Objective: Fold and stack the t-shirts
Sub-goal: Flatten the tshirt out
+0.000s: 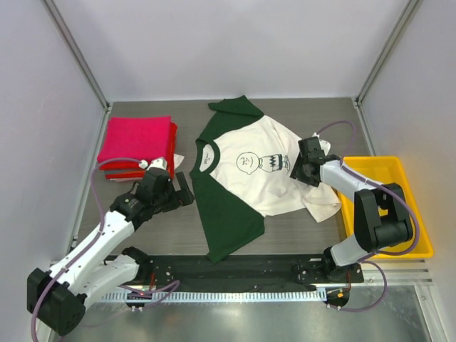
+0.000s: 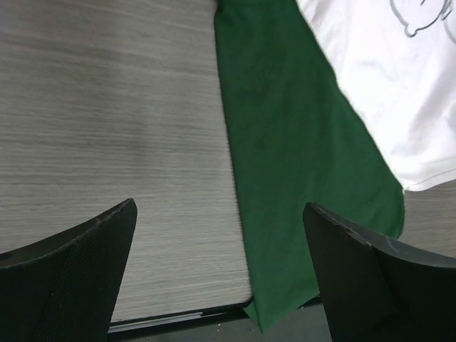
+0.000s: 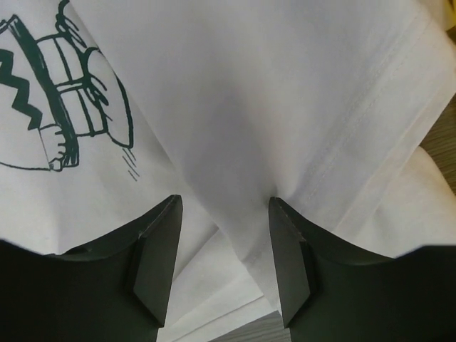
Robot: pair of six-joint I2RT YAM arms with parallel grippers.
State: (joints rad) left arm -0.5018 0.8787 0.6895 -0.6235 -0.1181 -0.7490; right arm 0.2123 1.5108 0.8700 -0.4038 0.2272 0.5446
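Note:
My left gripper will carry the t-shirt's shoulder, and the near green sleeve will then hang limp and drag behind, because the sleeve's tip droops over the table's front edge.
A cream-white t-shirt with dark green collar and sleeves and a dark cartoon print lies spread on the table, its hem bunched at the right. A stack of folded magenta-pink and red shirts sits at the back left. My left gripper hovers open and empty beside the near green sleeve, which lies partly between its fingers in the left wrist view. My right gripper is open over the white hem; a raised fold of white cloth lies between its fingers in the right wrist view.
A yellow plastic tray stands at the right, beside the right arm. The near green sleeve's tip hangs over the table's front edge. Grey walls enclose the table on three sides.

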